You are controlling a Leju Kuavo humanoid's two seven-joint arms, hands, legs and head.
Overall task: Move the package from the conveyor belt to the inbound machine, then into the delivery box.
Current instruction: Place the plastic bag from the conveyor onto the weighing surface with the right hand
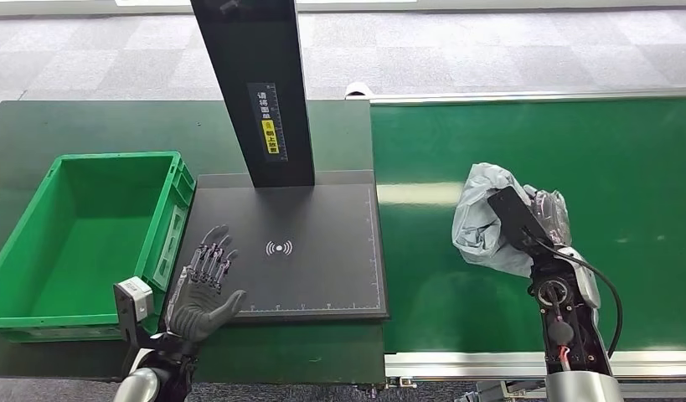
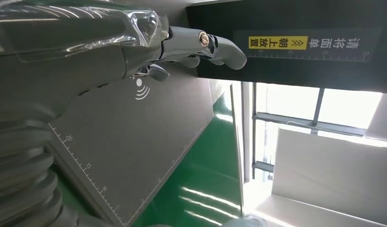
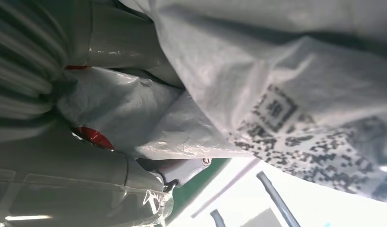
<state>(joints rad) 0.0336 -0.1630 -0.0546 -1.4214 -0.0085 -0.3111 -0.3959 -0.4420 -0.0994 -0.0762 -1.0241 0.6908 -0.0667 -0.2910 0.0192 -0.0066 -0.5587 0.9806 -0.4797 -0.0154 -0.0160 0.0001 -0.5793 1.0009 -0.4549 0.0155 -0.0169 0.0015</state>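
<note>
My gripper will carry the grey package (image 1: 479, 208), which is crumpled into loose folds (image 1: 488, 241), so its held corner will bunch up while the rest spreads out wide.
A crumpled grey plastic package (image 1: 483, 219) is lifted over the green conveyor belt (image 1: 574, 151), held by my right hand (image 1: 536, 224). Up close the package (image 3: 276, 80) shows a printed code patch, with my right hand's fingers (image 3: 134, 56) pressed into its folds. The inbound machine is a black scan pad (image 1: 297, 251) with a dark upright post (image 1: 255, 84). My left hand (image 1: 207, 289) hovers open at the pad's near left corner, fingers spread, holding nothing. In the left wrist view the fingers (image 2: 205, 45) stretch out above the pad (image 2: 134, 137). The green delivery box (image 1: 29, 243) stands empty to the left.
The scan post rises at the pad's far edge between the box and the belt. A metal rail (image 1: 456, 364) borders the belt's near side. Dark green tabletop (image 1: 88, 126) lies behind the box.
</note>
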